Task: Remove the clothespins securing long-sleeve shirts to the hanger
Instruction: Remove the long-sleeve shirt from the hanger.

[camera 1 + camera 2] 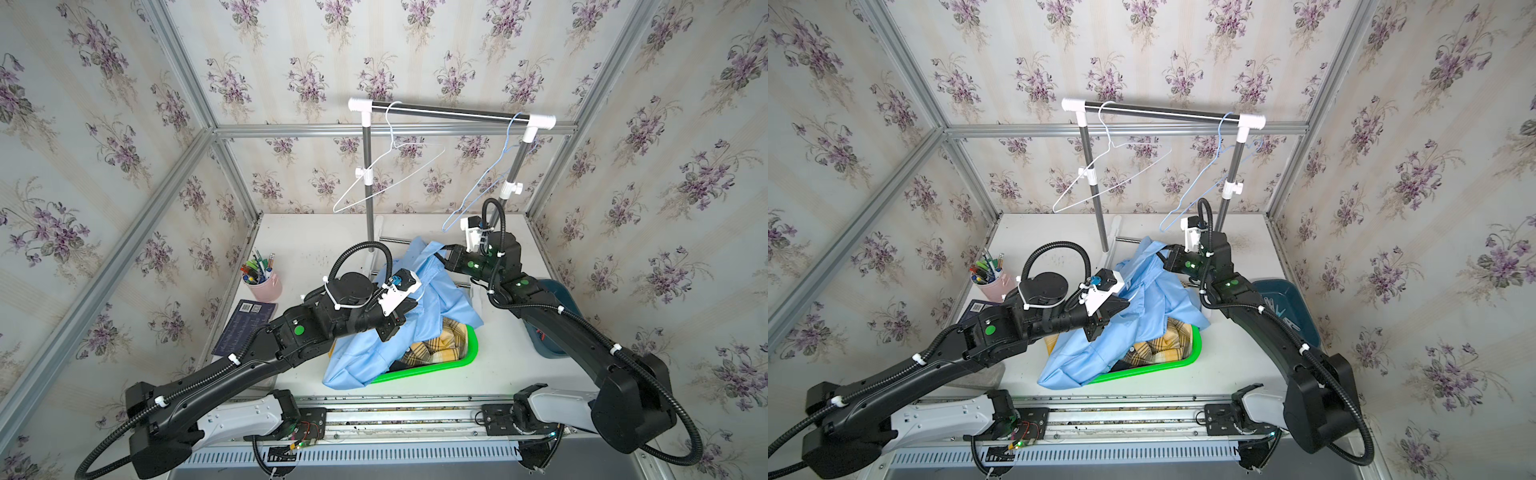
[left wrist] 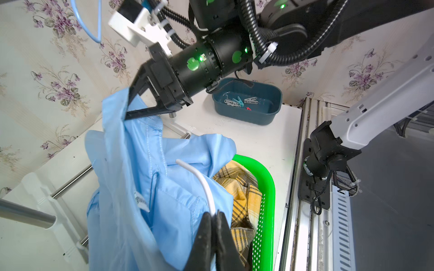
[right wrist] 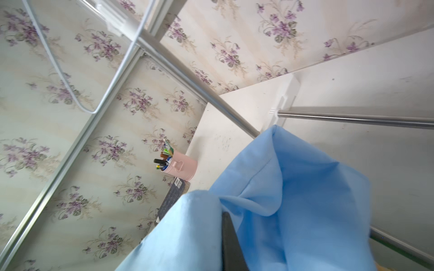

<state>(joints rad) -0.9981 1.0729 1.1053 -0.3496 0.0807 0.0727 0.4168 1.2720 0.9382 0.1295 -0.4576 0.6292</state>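
The white hanger is covered by the raised fold of the light blue (image 1: pixel 425 251) shirt, so my left gripper should pull the hanger (image 2: pixel 197 173) out before my right gripper brings the fold down.
The light blue shirt (image 1: pixel 419 320) lies heaped over a green basket (image 1: pixel 432 368) that holds the yellow plaid shirt (image 1: pixel 440 345). My left gripper (image 2: pixel 213 214) is shut on a white hanger wire (image 2: pixel 199 180) that comes out of the blue shirt (image 2: pixel 131 187). Further back, my right gripper (image 2: pixel 127 112) is shut on a raised fold of the same shirt (image 3: pixel 293 187), and the cloth hides one of its fingers. Several clothespins (image 2: pixel 237 102) lie in a dark teal bin (image 2: pixel 274 110). No clothespin shows on the shirt.
A clothes rack (image 1: pixel 453 111) stands at the back with a bare white hanger (image 1: pixel 386 174) and a bare blue hanger (image 1: pixel 484 185). A pink pen cup (image 1: pixel 266 284) and a dark book (image 1: pixel 245 328) sit at the left. The teal bin (image 1: pixel 1291 307) is at the right.
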